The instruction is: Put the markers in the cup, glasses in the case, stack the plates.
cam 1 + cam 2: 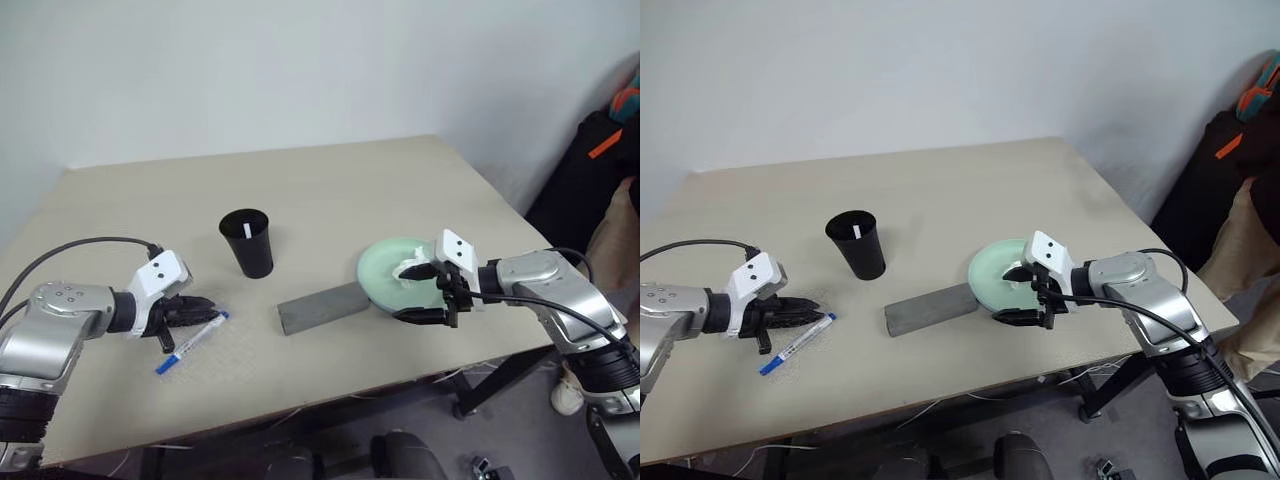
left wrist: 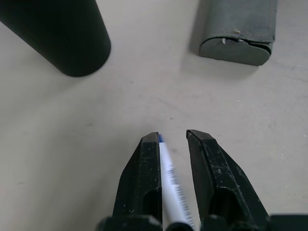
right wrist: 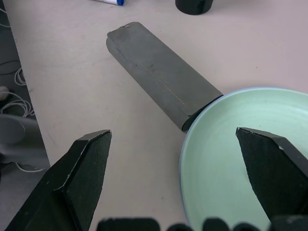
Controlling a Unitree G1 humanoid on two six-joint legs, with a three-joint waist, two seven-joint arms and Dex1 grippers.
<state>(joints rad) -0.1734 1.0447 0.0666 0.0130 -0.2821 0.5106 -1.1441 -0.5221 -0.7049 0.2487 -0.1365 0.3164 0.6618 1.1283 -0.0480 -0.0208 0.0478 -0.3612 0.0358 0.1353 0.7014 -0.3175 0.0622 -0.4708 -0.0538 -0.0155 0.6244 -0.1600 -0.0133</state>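
Note:
The white marker (image 2: 169, 173) is partly under one finger of my left gripper, so my left gripper needs to open wide, straddle the marker's body (image 1: 197, 340) and close lower down around it.
A white marker with a blue cap (image 1: 190, 345) lies slanted at the table's front left, and my left gripper (image 1: 195, 310) is open around it. In the left wrist view the marker (image 2: 169, 178) runs between the two fingers (image 2: 144, 178). The black cup (image 1: 247, 242) stands upright beyond it with a white marker (image 1: 246, 231) inside. The grey case (image 1: 322, 307) lies shut, one end against the mint green plate (image 1: 380, 275). A light blue rim (image 3: 182, 168) shows under the green plate. My right gripper (image 1: 425, 293) is open over the plate's near edge. The glasses are out of view.
A crumpled white tissue (image 1: 410, 268) lies on the green plate beside my right gripper. The table's front edge (image 1: 300, 405) runs close below both arms. Dark bags and clothing (image 1: 600, 170) stand beyond the table's right side. Cables hang below the table.

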